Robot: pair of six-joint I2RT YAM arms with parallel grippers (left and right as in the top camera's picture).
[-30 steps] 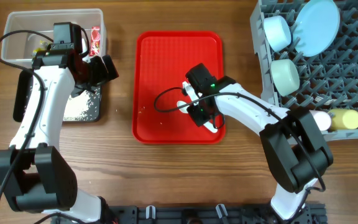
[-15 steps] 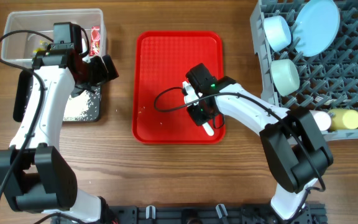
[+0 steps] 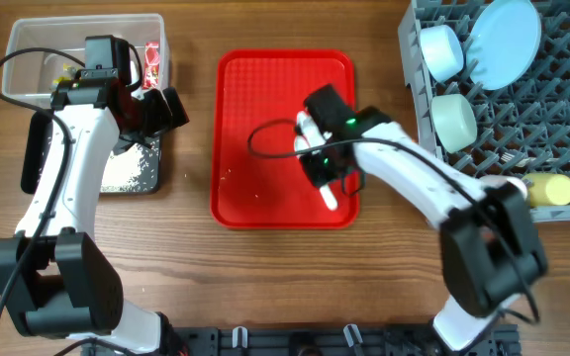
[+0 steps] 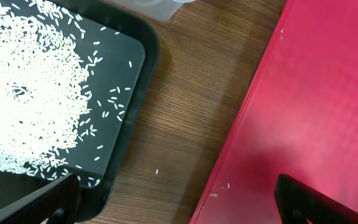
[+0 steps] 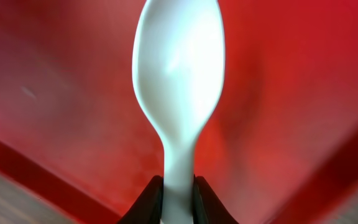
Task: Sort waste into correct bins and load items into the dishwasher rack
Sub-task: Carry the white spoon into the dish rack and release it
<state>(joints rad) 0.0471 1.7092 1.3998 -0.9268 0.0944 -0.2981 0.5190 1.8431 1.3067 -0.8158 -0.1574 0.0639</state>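
Note:
My right gripper is bringing the white spoon to the rack (image 3: 524,127), and there are free rack pegs (image 3: 542,136) between the blue plate and yellow cup. It should keep going and let go of the spoon there.
My right gripper (image 3: 326,178) hangs over the red tray (image 3: 265,119), shut on the handle of a white plastic spoon (image 5: 179,74). The spoon's bowl points away from the jaws, and its white end (image 3: 332,199) sticks out near the tray's front right corner. My left gripper (image 3: 171,107) is open and holds nothing, between the black tray (image 3: 156,163) of white rice grains (image 4: 36,81) and the red tray. The clear tub (image 3: 28,40) behind it holds yellow scraps and a red-printed wrapper (image 3: 150,61). The grey dishwasher rack (image 3: 562,109) carries a blue plate (image 3: 504,30) and two bowls (image 3: 441,49).
A yellow cup (image 3: 550,188) and a pale pink cup (image 3: 512,191) lie on the rack's near edge. One stray grain (image 4: 156,172) sits on the wood between the black tray and the red tray (image 4: 316,106). The left arm's cable loops over the clear tub.
The right gripper has closed on the spoon and carried it up and slightly to the right over the red tray. The left arm has not moved.

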